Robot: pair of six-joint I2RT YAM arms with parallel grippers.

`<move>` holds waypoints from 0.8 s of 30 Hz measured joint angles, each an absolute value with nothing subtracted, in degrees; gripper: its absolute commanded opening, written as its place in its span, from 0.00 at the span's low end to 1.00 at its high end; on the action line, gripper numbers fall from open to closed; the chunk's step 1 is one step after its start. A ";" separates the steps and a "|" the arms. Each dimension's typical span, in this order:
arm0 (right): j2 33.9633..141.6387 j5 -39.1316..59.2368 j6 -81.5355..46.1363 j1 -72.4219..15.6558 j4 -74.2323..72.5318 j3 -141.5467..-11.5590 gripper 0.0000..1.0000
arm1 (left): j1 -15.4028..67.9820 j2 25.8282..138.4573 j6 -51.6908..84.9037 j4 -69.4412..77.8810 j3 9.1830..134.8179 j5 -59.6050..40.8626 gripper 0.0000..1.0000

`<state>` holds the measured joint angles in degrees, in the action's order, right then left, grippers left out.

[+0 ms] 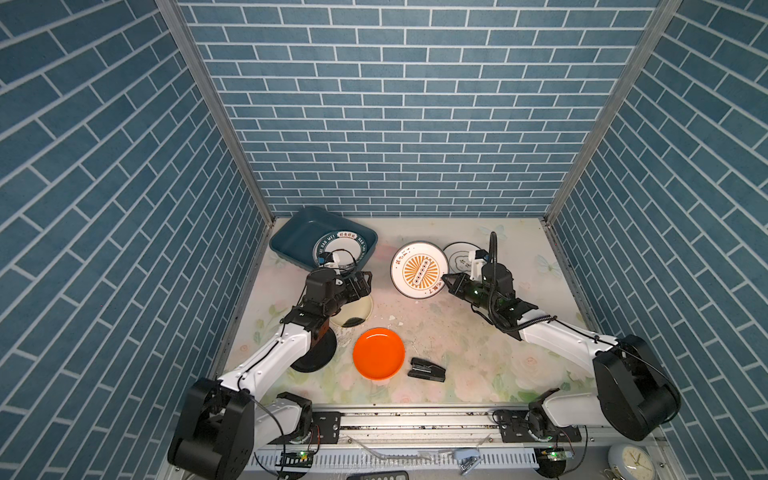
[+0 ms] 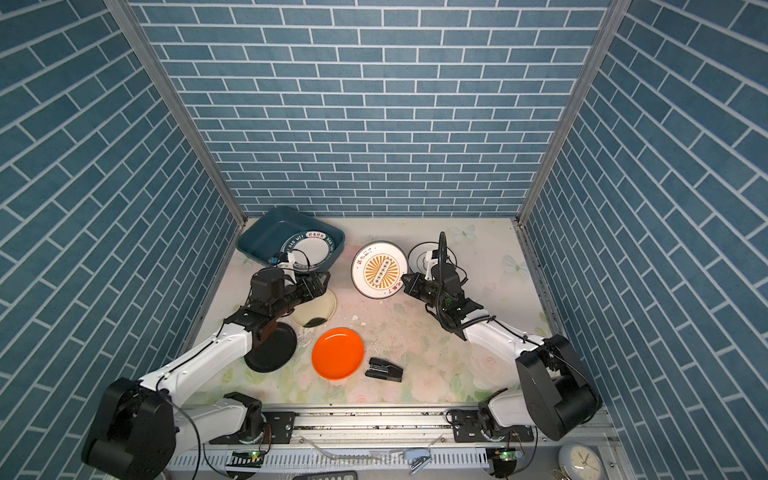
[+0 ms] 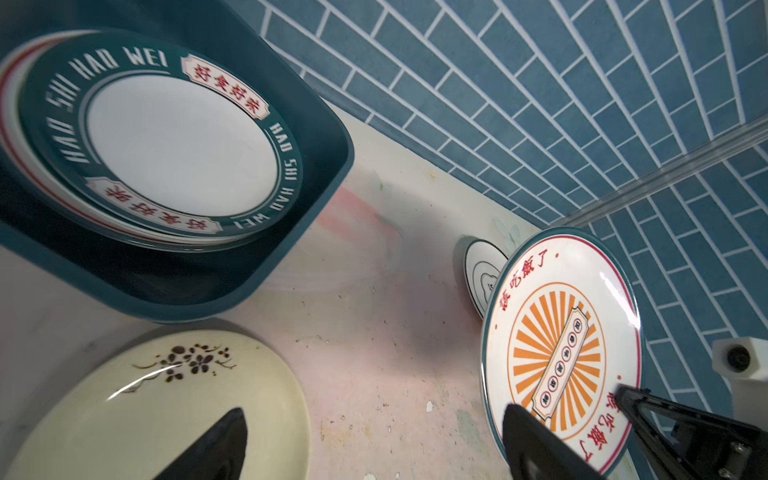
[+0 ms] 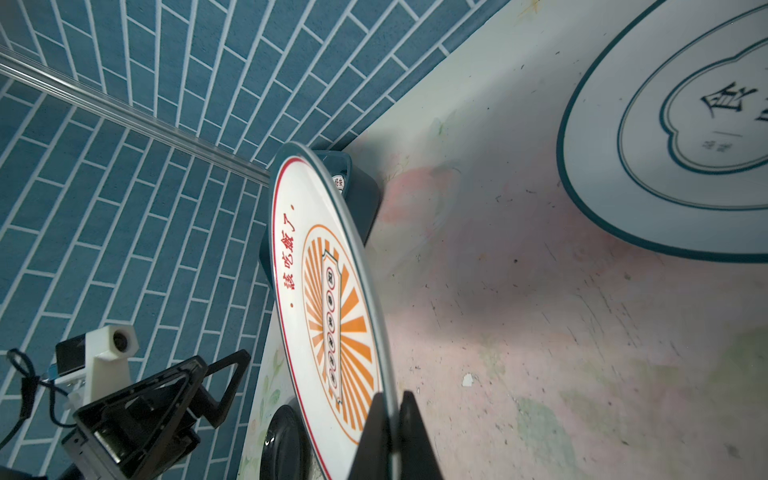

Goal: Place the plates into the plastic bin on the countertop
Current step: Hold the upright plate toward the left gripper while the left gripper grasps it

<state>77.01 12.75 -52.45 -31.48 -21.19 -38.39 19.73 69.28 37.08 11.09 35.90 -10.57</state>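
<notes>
My right gripper is holding the sunburst plate far from the plastic bin [image 1: 313,232]. My left gripper is beside the bin, so it should take the plate's free rim [image 1: 392,268] and carry the plate in.
My right gripper [image 1: 445,277] [image 4: 392,415] is shut on the rim of a white plate with an orange sunburst [image 1: 419,270] [image 2: 380,270] [image 4: 328,299], held tilted above the countertop [image 1: 457,345]. The dark teal plastic bin [image 1: 291,237] [image 3: 324,199] sits at the back left and holds stacked plates, a teal-rimmed one [image 1: 345,249] [image 3: 178,158] on top. My left gripper [image 1: 365,282] [image 3: 374,411] hangs open and empty between the bin and a cream plate [image 1: 357,309] [image 3: 166,395]. An orange plate [image 1: 379,353], a black plate [image 1: 320,353] under the left arm and a teal-lined white plate [image 1: 457,255] [image 4: 665,166] lie on the countertop.
A small black stapler-like object [image 1: 427,369] lies right of the orange plate. Blue brick-patterned walls [image 1: 395,124] close in the back and both sides. A metal rail [image 1: 415,419] runs along the front edge.
</notes>
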 measured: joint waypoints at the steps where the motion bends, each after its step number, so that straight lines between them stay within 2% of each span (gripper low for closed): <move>1: 76.38 12.60 -52.42 -31.48 -20.97 -37.98 0.00 | 20.58 70.39 37.12 11.42 36.51 -10.52 0.96; 11: 72.01 10.61 -51.66 -31.48 -17.93 -34.68 0.00 | 28.88 78.56 37.69 14.33 42.85 -10.11 0.94; 18: 71.13 10.68 -51.62 -31.48 -17.89 -34.26 0.00 | 31.51 82.72 38.35 16.69 44.97 -10.66 0.83; 24: 69.89 10.72 -51.66 -31.48 -17.50 -34.22 0.00 | 31.59 85.14 39.33 18.76 45.19 -12.25 0.79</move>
